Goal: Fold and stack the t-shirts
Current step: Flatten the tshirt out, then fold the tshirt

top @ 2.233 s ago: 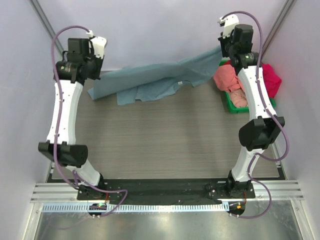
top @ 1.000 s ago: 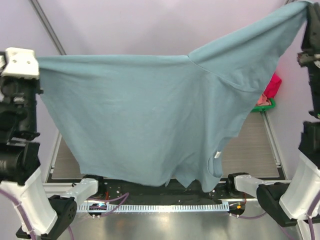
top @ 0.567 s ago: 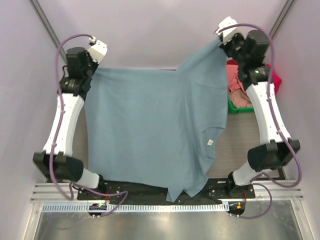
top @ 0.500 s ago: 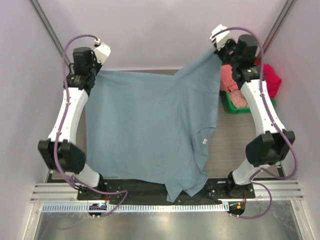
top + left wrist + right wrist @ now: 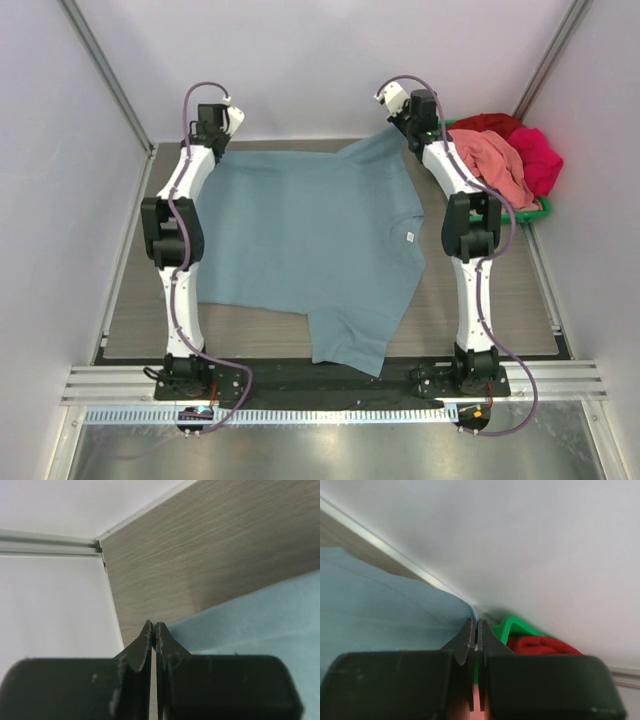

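The blue-grey t-shirt's far edge (image 5: 290, 152) is near the back wall, so the robot's left gripper and right gripper should fold that edge back over the t-shirt's flat body (image 5: 300, 212).
The large blue-grey t-shirt (image 5: 310, 240) lies spread flat on the table, with a small white neck label (image 5: 408, 237) at its right side and one part hanging over the near edge. My left gripper (image 5: 213, 143) is shut on its far left corner (image 5: 240, 625). My right gripper (image 5: 403, 122) is shut on its far right corner (image 5: 385, 605). Salmon-pink (image 5: 490, 160), red (image 5: 487, 123) and magenta (image 5: 538, 160) t-shirts are heaped in the green bin (image 5: 530, 212) at the far right.
The green bin's rim (image 5: 515, 625) and the red cloth (image 5: 540, 645) lie just beyond my right fingertips, against the back wall. The table's far left corner and side wall (image 5: 50, 610) are close to my left gripper. Bare wood table (image 5: 480, 300) shows right of the shirt.
Both arms have stretched out to the far edge and come down, and the blue-grey shirt has gone from hanging in the air to lying flat on the table.
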